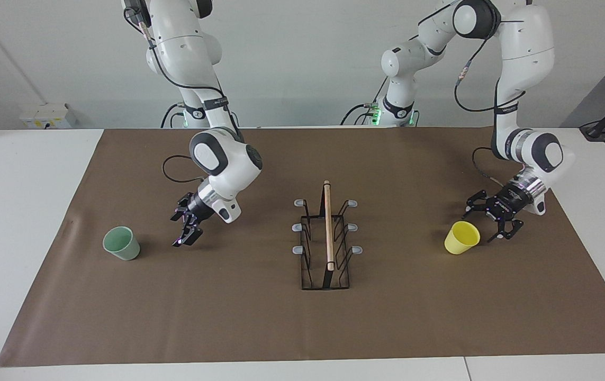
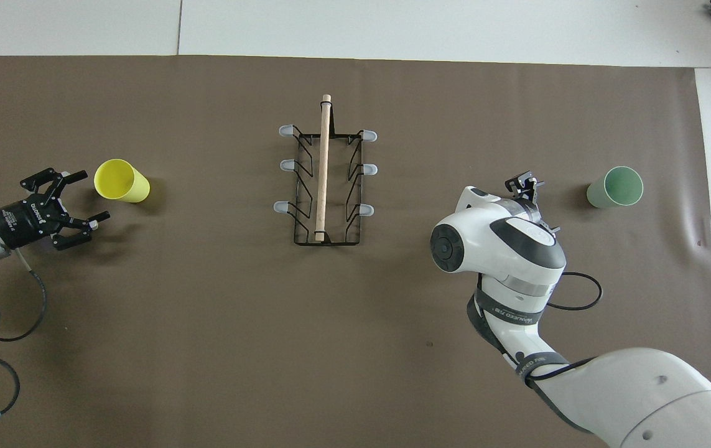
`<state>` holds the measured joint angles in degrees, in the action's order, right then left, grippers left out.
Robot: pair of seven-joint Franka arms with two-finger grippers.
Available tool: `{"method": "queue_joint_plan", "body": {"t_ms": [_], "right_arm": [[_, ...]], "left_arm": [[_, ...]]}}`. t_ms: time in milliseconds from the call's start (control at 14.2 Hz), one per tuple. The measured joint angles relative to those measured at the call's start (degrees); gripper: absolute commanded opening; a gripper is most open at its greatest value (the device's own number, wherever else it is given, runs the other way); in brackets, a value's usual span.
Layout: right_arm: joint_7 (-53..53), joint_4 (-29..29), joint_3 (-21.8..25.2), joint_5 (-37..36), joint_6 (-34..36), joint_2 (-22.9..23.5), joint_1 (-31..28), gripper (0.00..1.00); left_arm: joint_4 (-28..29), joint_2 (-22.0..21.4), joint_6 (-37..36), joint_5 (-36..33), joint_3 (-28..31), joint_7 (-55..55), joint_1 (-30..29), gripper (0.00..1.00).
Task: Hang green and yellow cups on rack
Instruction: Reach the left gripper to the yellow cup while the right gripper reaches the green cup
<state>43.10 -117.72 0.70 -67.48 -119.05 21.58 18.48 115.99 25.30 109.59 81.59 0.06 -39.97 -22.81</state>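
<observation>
The rack's wires [image 2: 366, 210] stick outward and have pale ends, so I expect the green cup [image 2: 615, 186] to hang upside down when I slide its opening over one of them.
The pale green cup [image 1: 121, 243] stands upright, mouth up, on the brown mat toward the right arm's end; it also shows in the overhead view [image 2: 615, 186]. My right gripper [image 1: 187, 236] hangs low over the mat between this cup and the rack, apart from the cup, fingers open and empty; the arm partly hides it from above [image 2: 528, 186]. The yellow cup [image 1: 461, 237] [image 2: 121, 180] stands upright toward the left arm's end. My left gripper [image 1: 487, 225] [image 2: 89, 197] is open right beside it, not touching. The black wire rack [image 1: 328, 227] [image 2: 324, 168] stands mid-mat, all prongs bare.
The brown mat [image 1: 302, 323] covers most of the white table. A black cable [image 1: 175, 169] loops by the right arm's wrist.
</observation>
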Motion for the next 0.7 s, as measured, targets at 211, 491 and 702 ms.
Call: {"method": "queue_joint_plan", "body": {"t_ms": [211,491,702], "right_arm": [[-1.7,-2.1,0.6,-8.0,-0.3,1.5,-2.5,1.00],[-2.3,-2.9,0.6,-13.4,-1.6,1.5,-6.3,1.00],[-5.9,-3.5,0.6,-17.5,-3.0,1.5,-8.3,1.00]], "left_arm": [[0.0,1.4,0.2,2.6,-0.6,2.2,0.3,1.00],[0.0,2.9,0.7,5.8,-0.8,4.2,1.7,1.00],[0.0,2.9,1.8,8.3,-0.8,4.4,3.6,1.00]]}}
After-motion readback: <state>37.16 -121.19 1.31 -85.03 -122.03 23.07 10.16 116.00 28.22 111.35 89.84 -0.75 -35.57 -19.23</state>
